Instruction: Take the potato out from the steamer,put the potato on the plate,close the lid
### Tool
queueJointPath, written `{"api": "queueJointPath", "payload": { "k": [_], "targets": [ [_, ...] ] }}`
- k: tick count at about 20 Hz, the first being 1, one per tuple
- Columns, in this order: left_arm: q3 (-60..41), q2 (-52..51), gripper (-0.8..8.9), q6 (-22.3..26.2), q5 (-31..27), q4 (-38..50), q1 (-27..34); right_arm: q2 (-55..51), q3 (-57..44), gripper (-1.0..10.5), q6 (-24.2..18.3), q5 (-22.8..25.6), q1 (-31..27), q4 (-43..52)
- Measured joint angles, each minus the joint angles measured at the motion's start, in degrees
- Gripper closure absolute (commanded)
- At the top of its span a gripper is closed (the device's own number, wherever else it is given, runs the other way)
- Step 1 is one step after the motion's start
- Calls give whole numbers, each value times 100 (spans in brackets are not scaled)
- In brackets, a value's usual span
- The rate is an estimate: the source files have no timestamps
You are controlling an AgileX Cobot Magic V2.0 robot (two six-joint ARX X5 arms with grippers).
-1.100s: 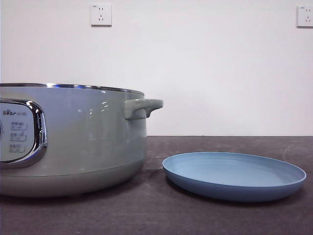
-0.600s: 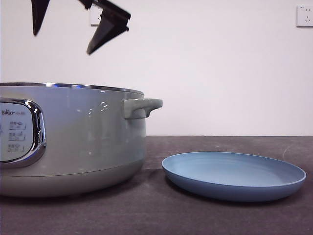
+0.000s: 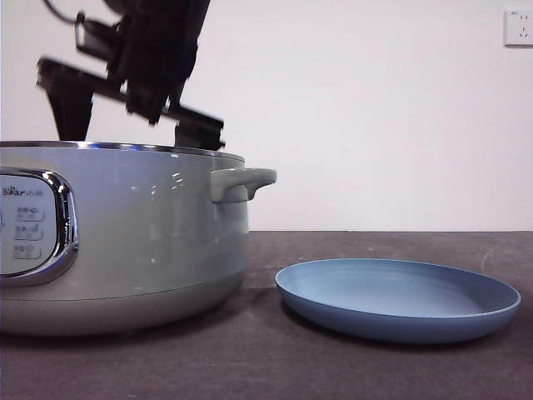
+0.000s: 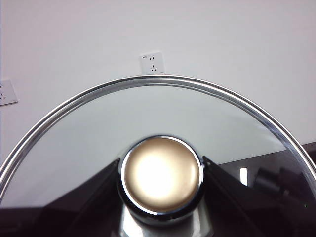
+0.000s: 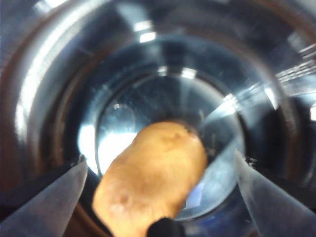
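Observation:
The potato [image 5: 153,177] has a long, lumpy body [image 5: 165,153], so I expect it to come to rest and stay in place when the robot puts it down on the plate.
The sage-green steamer [image 3: 141,242] stands open at the left in the front view. The potato [image 5: 153,192] lies on the steamer's shiny inner bottom [image 5: 44,74]; the front view hides it behind the pot wall. My right gripper [image 5: 159,158] is open, with one jaw on each side of the potato and not touching it. In the front view it [image 3: 132,129] reaches down past the rim, tips hidden. My left gripper [image 4: 160,173] is shut on the knob of the glass lid [image 4: 163,79], held in the air. The light-blue plate [image 3: 398,300] lies empty to the right of the steamer.
The steamer's stubby side handle [image 3: 241,182] sticks out towards the plate, with a small gap between pot and plate. A white wall with sockets [image 3: 520,27] stands behind the dark table [image 3: 266,367].
One second ago no arm showed in the front view. My right gripper came in from the top and has moved down, its jaws now dipping into the steamer.

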Motion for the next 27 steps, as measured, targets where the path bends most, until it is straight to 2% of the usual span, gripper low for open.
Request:
{"api": "queueJointPath", "payload": {
  "k": [3, 4, 7, 13, 18, 24, 27],
  "targets": [
    [0, 0, 822, -11, 0, -94, 0, 286, 0, 457, 31, -2, 7, -76],
    [0, 0, 822, -11, 0, -101, -2, 291, 0, 552, 33, 2, 13, -57],
    [0, 0, 822, -11, -2, -103, -192, 275, 0, 968, 15, 17, 50, 26],
    [0, 0, 822, -13, -380, -201, -459, -157, 2, 958, -433, 162, 42, -168],
    [0, 17, 822, -17, -343, -221, -461, -1849, 2, 958, -914, 168, -162, -151],
    [0, 413, 822, -20, -269, -68, -461, -3292, 4, 958, -1185, 175, -610, -321],
    [0, 699, 822, -22, 13, 57, -461, -3812, 4, 958, -1261, 413, -874, -560]
  ]
}}
